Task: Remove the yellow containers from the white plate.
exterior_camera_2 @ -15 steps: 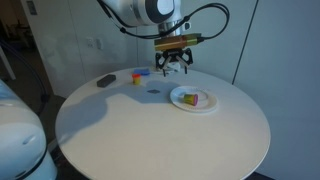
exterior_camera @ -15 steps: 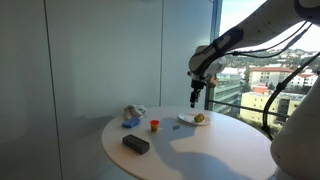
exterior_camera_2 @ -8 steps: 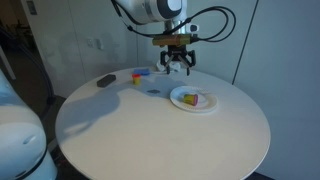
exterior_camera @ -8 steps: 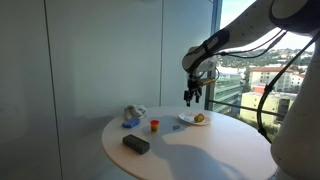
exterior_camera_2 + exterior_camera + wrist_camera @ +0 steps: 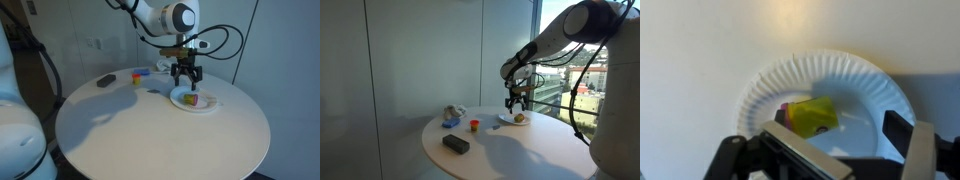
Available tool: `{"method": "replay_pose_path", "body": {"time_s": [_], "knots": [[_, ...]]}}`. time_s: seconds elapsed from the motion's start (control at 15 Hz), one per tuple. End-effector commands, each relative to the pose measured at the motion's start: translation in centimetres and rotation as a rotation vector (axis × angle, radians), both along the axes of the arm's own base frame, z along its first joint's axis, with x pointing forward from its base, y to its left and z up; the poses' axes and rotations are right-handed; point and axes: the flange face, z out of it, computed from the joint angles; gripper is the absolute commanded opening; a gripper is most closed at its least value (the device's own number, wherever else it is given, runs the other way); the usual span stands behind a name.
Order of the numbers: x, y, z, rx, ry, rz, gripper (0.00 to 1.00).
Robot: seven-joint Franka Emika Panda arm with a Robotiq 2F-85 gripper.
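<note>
The lying yellow container [image 5: 810, 116] points lengthwise from one finger to the other. Next, I turn my gripper and grip the container across its sides [image 5: 812, 102] before I lift it.
The white plate [image 5: 506, 122] lies at the far side of the round table, also seen in an exterior view [image 5: 208, 106] and in the wrist view [image 5: 830, 75]. One yellow container [image 5: 812, 116] lies on its side on the plate; it shows in both exterior views [image 5: 519, 118] [image 5: 193, 99]. A second yellow container showing red [image 5: 474, 125] stands on the table, off the plate. My gripper [image 5: 515, 104] [image 5: 185, 78] hangs open and empty just above the plate, its fingers [image 5: 840, 135] on either side of the lying container.
A black rectangular block [image 5: 456, 144] [image 5: 105, 80] lies on the table. A crumpled white cloth and a blue sponge lie by the table's edge. A glass wall runs behind the table.
My gripper has come down toward the plate. The containers and plate have not moved.
</note>
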Motion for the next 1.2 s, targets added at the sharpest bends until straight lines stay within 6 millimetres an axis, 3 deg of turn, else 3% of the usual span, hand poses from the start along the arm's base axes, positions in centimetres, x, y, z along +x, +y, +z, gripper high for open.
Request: {"method": "replay_pose_path", "body": {"time_s": [0.0, 0.33, 0.53, 1.13], "knots": [[0.0, -2.3, -1.2, 0.003, 0.067, -0.19, 1.0], [-0.7, -2.6, 0.7, 0.115, 0.064, -0.429, 1.0], [0.0, -2.4, 1.6, 0.214, -0.02, -0.539, 1.0], [0.0, -4.2, -1.7, 0.137, 0.046, -0.938, 1.0]]}}
